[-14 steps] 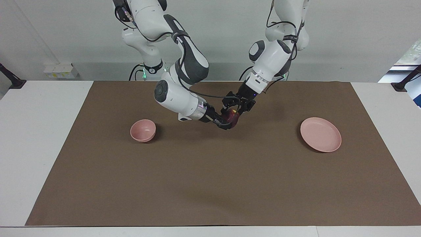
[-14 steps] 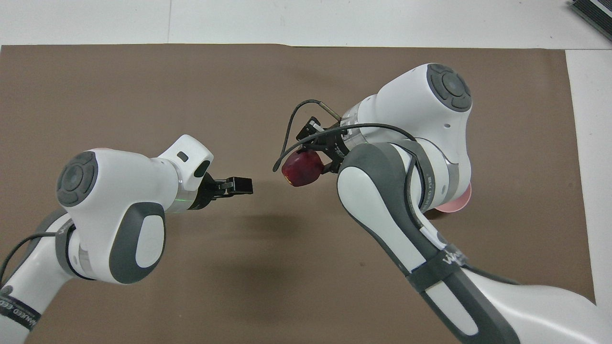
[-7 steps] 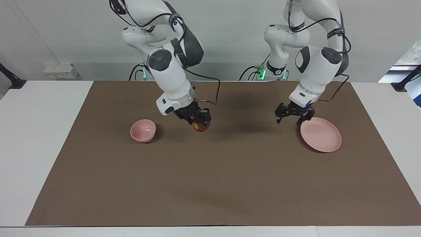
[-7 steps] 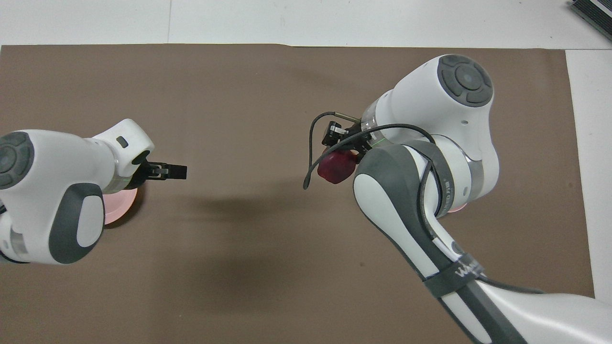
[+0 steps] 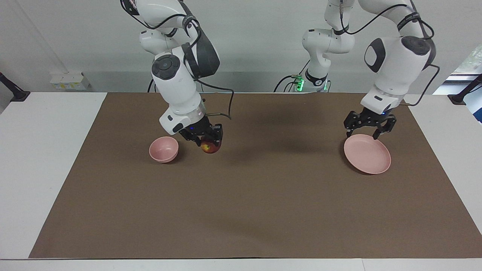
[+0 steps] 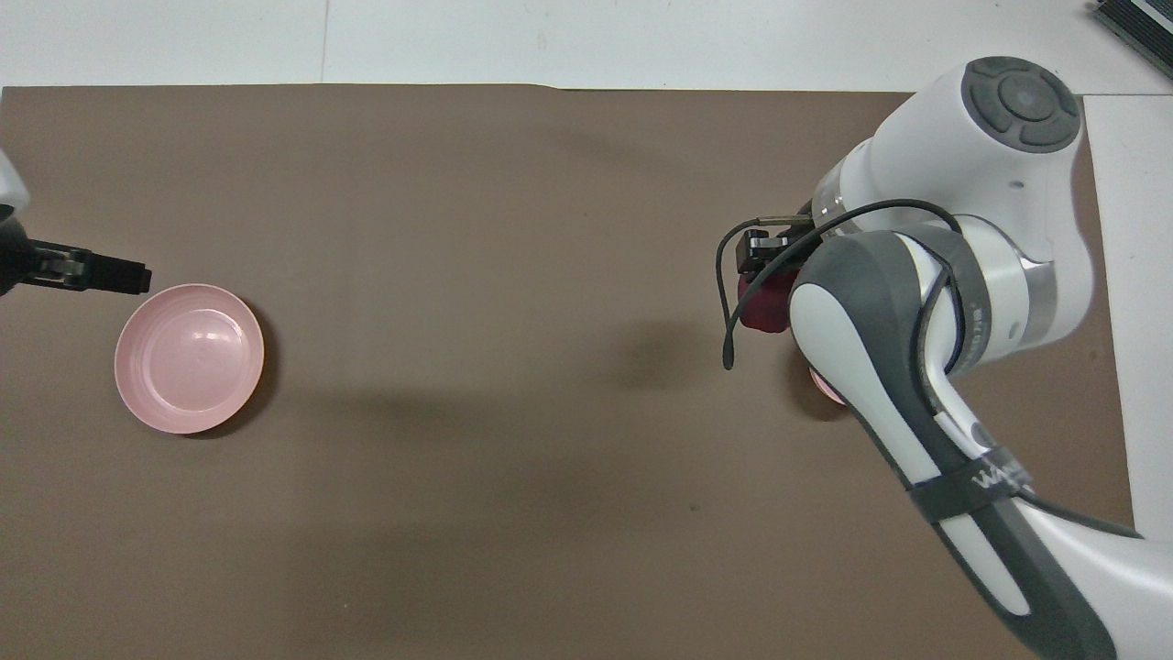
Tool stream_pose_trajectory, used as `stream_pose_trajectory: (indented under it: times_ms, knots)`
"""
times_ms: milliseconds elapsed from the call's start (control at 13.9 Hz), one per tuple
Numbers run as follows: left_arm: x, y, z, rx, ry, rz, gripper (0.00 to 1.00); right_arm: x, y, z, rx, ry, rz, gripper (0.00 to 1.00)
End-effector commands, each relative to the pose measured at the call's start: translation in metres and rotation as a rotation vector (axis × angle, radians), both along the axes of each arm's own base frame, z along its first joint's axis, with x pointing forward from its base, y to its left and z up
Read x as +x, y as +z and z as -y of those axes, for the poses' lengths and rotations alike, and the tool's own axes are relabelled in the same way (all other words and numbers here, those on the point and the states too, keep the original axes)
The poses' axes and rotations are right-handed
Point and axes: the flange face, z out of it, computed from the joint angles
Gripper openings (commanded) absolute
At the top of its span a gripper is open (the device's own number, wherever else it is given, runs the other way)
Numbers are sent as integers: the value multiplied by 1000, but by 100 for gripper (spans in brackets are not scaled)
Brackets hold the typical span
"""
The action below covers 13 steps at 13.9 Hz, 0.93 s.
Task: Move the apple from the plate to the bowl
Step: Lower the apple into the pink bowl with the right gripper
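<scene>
My right gripper is holding the apple (image 5: 210, 147) clear of the mat beside the empty bowl (image 5: 163, 149), so it should keep carrying the apple across until the apple sits inside the bowl.
My right gripper (image 5: 207, 141) is shut on the dark red apple (image 5: 211, 147) and holds it just above the mat, close beside the small pink bowl (image 5: 163, 149), which has nothing in it. In the overhead view the apple (image 6: 763, 304) shows under the right gripper (image 6: 765, 271), and my right arm hides the bowl except for a sliver (image 6: 825, 386). The flat pink plate (image 5: 367, 154) lies bare toward the left arm's end (image 6: 190, 357). My left gripper (image 5: 369, 131) is open and empty over the plate's rim nearest the robots, and it also shows in the overhead view (image 6: 96, 273).
A brown mat (image 5: 241, 203) covers most of the white table (image 5: 45, 150). Bowl and plate lie wide apart on it, with bare mat between them.
My right gripper has carried the apple from the mat's middle to beside the bowl. My left gripper has drawn away from the apple to over the plate's rim.
</scene>
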Motion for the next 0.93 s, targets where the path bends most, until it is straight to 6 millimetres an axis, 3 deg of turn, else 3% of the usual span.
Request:
stream_pose_trajectory:
  times_ms: [0,215,431,646,862]
  knots:
    - [0,39,-28,30,11,-32,100,-1,-1,42,-47,56,-28,0]
    - [-11,60,-42,23,33,-41,100,-12,-13,84,-67,89,-52,0]
    - [-12,61,-41,19,30,-27,100,-44,-41,91,-88,114,-43,0]
    - [-20,59,-34,13,28,-56,100,-66,-94,112,-101,145,-18,0]
    - [-29,55,-30,7,33,-99,100,-69,-118,121,-97,139,6,0]
